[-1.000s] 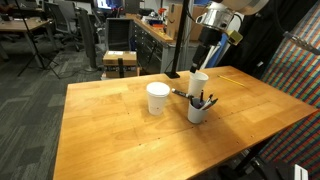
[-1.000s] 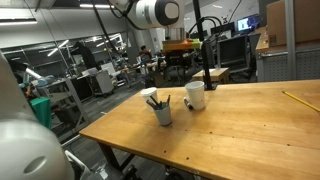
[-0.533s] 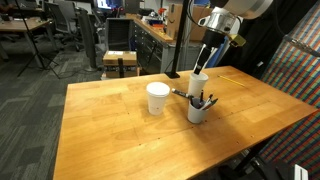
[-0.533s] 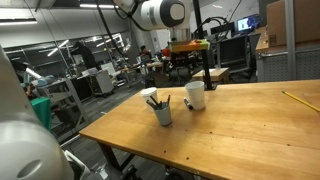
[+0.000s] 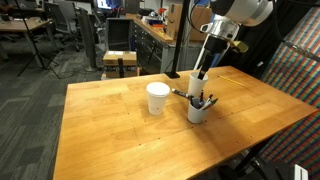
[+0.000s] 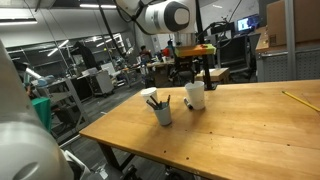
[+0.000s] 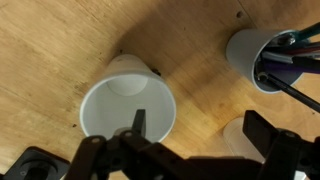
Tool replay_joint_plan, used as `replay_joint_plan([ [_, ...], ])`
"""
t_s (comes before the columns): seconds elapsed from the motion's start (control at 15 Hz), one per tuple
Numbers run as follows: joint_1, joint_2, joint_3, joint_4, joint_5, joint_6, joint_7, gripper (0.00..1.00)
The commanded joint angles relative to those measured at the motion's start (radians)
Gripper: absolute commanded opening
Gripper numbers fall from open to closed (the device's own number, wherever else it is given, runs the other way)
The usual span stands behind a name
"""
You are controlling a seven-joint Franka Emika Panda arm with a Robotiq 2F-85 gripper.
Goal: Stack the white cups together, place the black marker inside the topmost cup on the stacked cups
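Note:
One finger is over the far cup's opening (image 7: 118, 106) and the other is outside the cup's rim, so my gripper should keep going down and close on the cup's side (image 7: 174, 108).
Two plain white cups stand upright on the wooden table. One white cup (image 5: 157, 98) stands alone toward the left. The other white cup (image 5: 200, 84) stands behind a cup of pens, and shows open and empty from above in the wrist view (image 7: 127, 108). More than one white cup (image 6: 195, 96) shows here. A slim black marker (image 5: 179, 93) lies flat between the two cups. My gripper (image 5: 203, 70) (image 6: 183, 80) hangs open and empty just above the far cup. In the wrist view my gripper (image 7: 200, 140) has one finger over that cup's rim.
A white cup full of dark pens (image 5: 199, 108) (image 6: 161, 110) (image 7: 262, 55) stands close beside the far cup. The wooden table (image 5: 110, 140) (image 6: 240, 140) has edges on all sides. Office desks, chairs and a black post stand behind it.
My gripper has come down toward the far white cup, staying open. The cups, pens and marker have not moved.

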Motion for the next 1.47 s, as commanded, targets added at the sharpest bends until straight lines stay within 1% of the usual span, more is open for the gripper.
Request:
replay_joint_plan([
  [0.0,-0.011,0.025,-0.005,-0.006,0.032,0.051,-0.048,1.00],
  [0.6,-0.030,0.105,0.014,-0.001,0.126,0.173,-0.078,1.00],
  [0.67,-0.031,0.109,0.015,-0.002,0.133,0.181,-0.079,0.88],
  [0.73,-0.032,0.111,0.016,-0.003,0.136,0.186,-0.079,0.74],
  [0.93,-0.034,0.111,0.017,-0.002,0.139,0.202,-0.075,0.49],
  [1.07,-0.035,0.108,0.016,-0.006,0.136,0.206,-0.067,0.35],
  [1.13,-0.036,0.105,0.015,-0.008,0.135,0.202,-0.060,0.27],
  [1.27,-0.036,0.101,0.013,-0.008,0.129,0.197,-0.047,0.13],
  [1.33,-0.037,0.100,0.012,-0.008,0.127,0.197,-0.041,0.05],
  [1.4,-0.037,0.096,0.010,-0.007,0.124,0.195,-0.028,0.00],
])
